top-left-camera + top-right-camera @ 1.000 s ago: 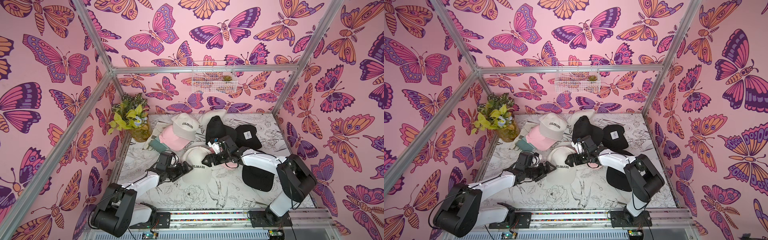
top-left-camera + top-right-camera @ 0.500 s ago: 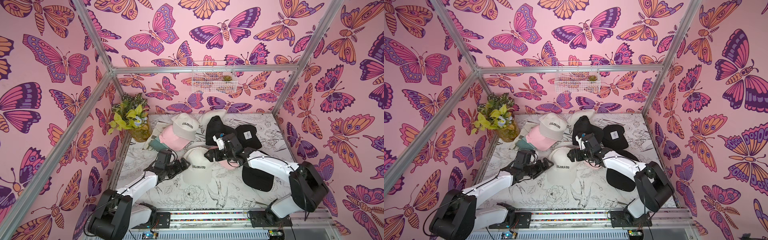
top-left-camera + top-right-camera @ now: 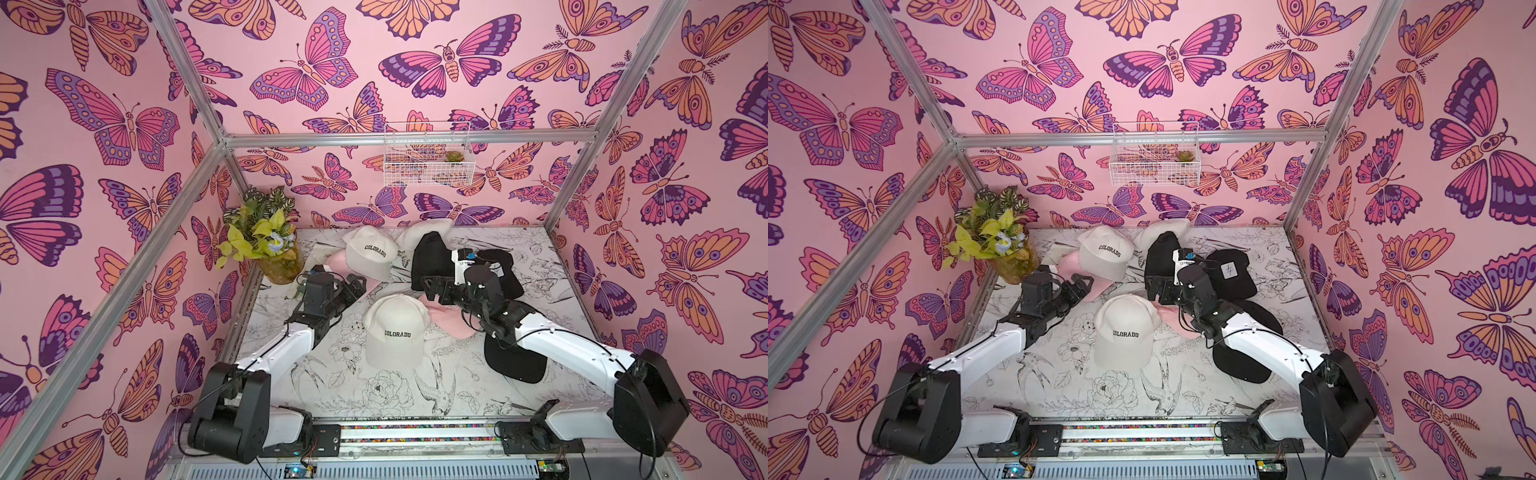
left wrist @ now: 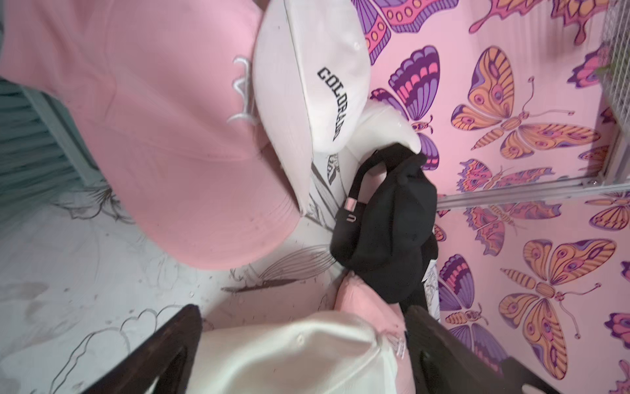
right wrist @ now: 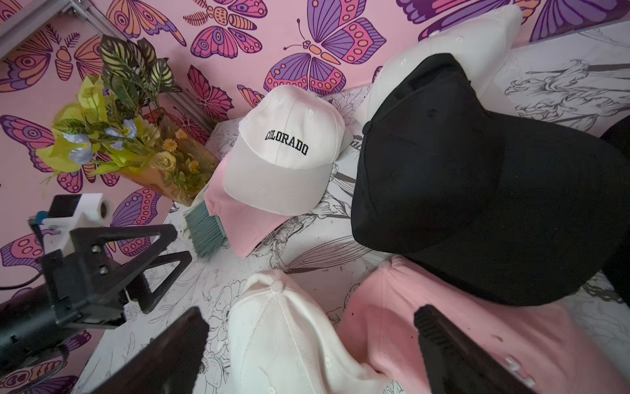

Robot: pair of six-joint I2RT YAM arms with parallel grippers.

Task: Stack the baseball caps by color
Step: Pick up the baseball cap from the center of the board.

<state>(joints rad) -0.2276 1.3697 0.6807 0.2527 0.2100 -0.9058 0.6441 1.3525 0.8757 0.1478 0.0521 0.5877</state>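
Note:
I expect the pink cap to stay behind when I lift the back cream COLORADO cap (image 3: 370, 250), because the cream cap's brim (image 4: 283, 108) only leans against the outside of the pink cap.
A cream COLORADO cap (image 3: 395, 328) lies mid-table, its back overlapping a pink cap (image 3: 451, 320). A second cream COLORADO cap (image 3: 372, 253) rests on another pink cap (image 3: 336, 264) at the back left, with a further cream cap (image 3: 424, 232) behind. Black caps lie at the back (image 3: 430, 262), the right (image 3: 1229, 270) with a white patch, and near right (image 3: 515, 357). My left gripper (image 3: 359, 286) stands open beside the back pink cap's brim. My right gripper (image 3: 430, 289) hangs open over the middle pink cap (image 5: 460, 324). Neither holds anything.
A potted plant (image 3: 266, 245) fills the back left corner, with a teal cap brim (image 5: 204, 232) beside it by the pink cap. A white wire basket (image 3: 428, 153) hangs on the back wall. Bare flower-print table (image 3: 324, 374) lies in front of the caps.
Both grippers have drawn away from the middle cream cap toward the back, the left one farther. The cap stays where it lay.

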